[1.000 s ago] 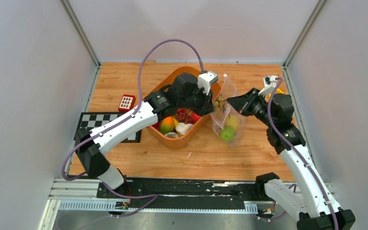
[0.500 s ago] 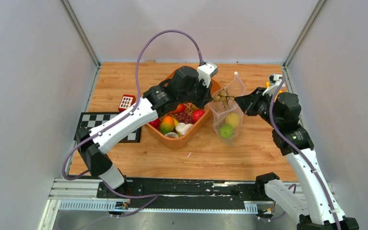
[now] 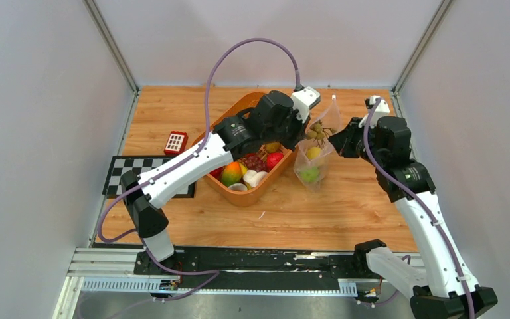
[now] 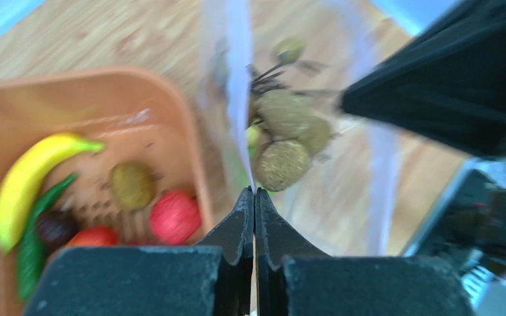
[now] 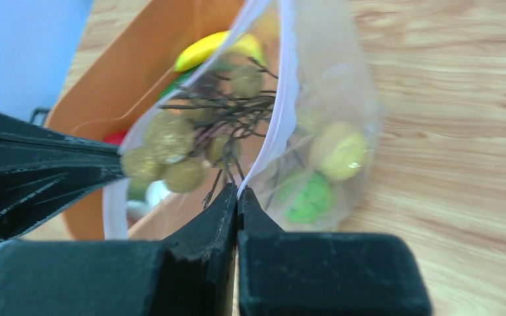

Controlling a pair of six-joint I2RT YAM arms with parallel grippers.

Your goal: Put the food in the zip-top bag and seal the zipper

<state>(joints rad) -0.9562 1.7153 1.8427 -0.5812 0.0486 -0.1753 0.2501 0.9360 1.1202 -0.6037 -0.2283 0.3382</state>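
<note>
The twiggy bunch of brown longans is high in the bag's opening (image 3: 321,123), so next my right gripper lets go of the bag's rim and pushes the bunch (image 3: 317,132) farther down while my left gripper holds.
The clear zip-top bag (image 3: 313,164) hangs off the table between my two grippers, its mouth held apart. My left gripper (image 3: 303,135) (image 4: 255,191) is shut on the rim nearest the basket. My right gripper (image 3: 337,141) (image 5: 238,191) is shut on the opposite rim, along the pale zipper (image 5: 283,112). A twiggy bunch of brown longans (image 3: 317,131) (image 5: 168,138) sits in the mouth. A lemon (image 5: 339,151) and a green apple (image 5: 306,195) lie lower in the bag. More food fills the orange basket (image 3: 239,197): banana (image 4: 29,178), mango (image 3: 232,174), mushroom (image 3: 254,177), red fruits.
A small red keypad toy (image 3: 176,141) and a checkerboard mat (image 3: 133,169) lie left of the basket. Grey walls close in the wooden table on three sides. A black rail (image 3: 259,260) runs along the near edge.
My left gripper has shut on the bag's rim and moved right and back. The right arm has moved out to the right, the bag has risen off the table, and the longan bunch sits in its mouth.
</note>
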